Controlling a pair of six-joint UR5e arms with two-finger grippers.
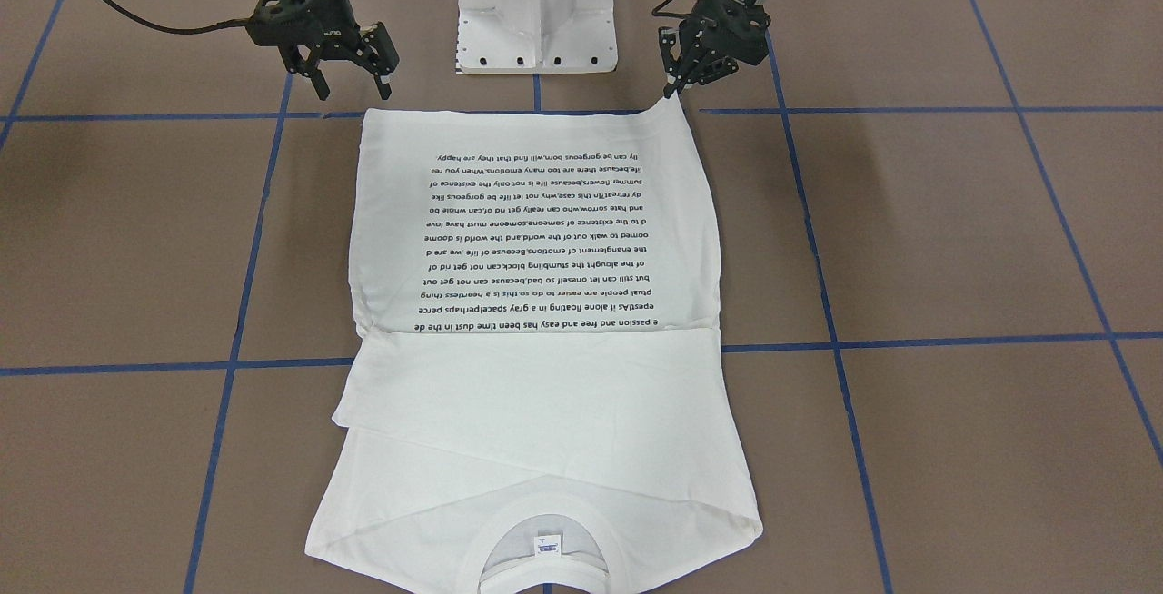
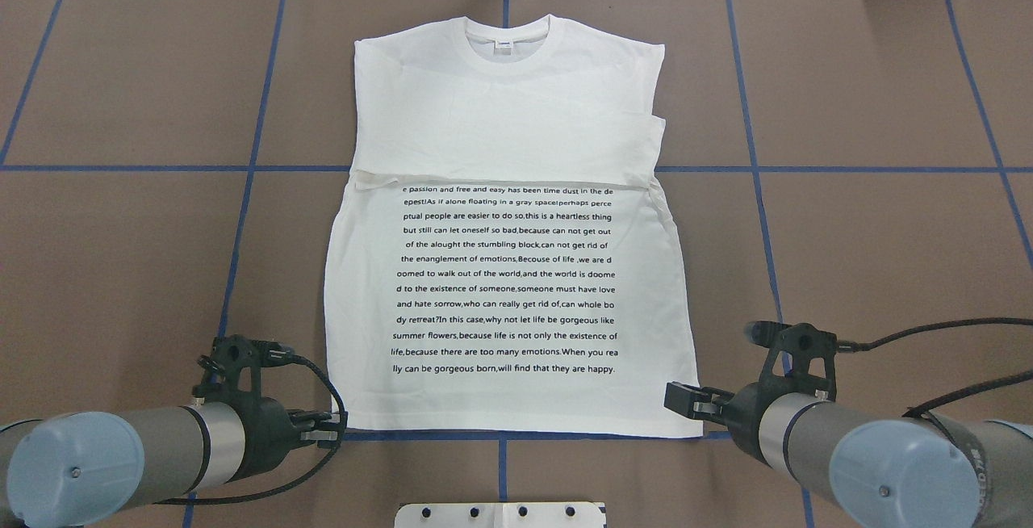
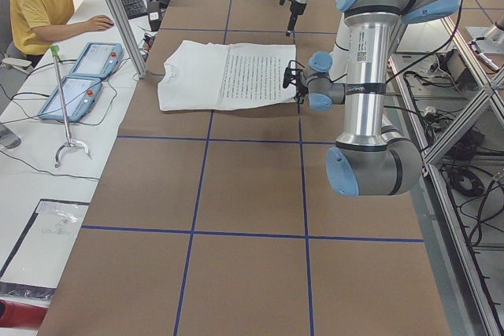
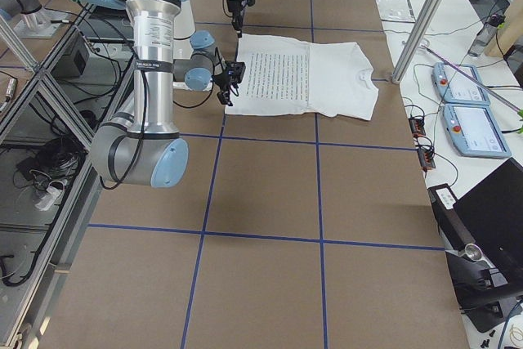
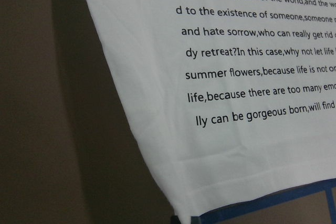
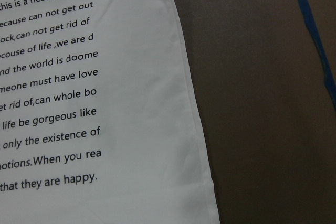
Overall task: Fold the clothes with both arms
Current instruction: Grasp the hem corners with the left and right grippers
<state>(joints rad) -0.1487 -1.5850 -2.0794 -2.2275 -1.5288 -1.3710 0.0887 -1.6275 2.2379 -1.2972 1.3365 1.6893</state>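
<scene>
My gripper will fold the T-shirt's near edge over, and the white T-shirt (image 1: 540, 398) will then hide its text inside and show plain cloth, because the black text (image 1: 536, 243) faces up.
The clothes, one white T-shirt (image 2: 500, 108), lie flat mid-table, collar (image 2: 508, 39) and neck label away from me. A layer printed with black text (image 2: 504, 278) covers the near half. Its far edge is a hem band across the middle. My left gripper (image 1: 677, 90) (image 2: 323, 427) hangs low right at the near left corner, fingers nearly shut, with the cloth pinched between them. My right gripper (image 1: 352, 85) (image 2: 686, 403) hovers open just above the near right corner. The left wrist view shows the printed cloth (image 5: 236, 129) and the right wrist view shows its edge (image 6: 105, 129). Fingertips show at the bottom edge of the left wrist view, but no fingers appear in the right.
Blue tape lines (image 2: 242, 169) grid the brown table. The white pedestal base (image 1: 536, 13) stands just behind the shirt's near edge. At the far side a seated person (image 3: 35, 1), two blue-edged pendants (image 3: 75, 76) and a metal post (image 3: 118, 13) line a white bench.
</scene>
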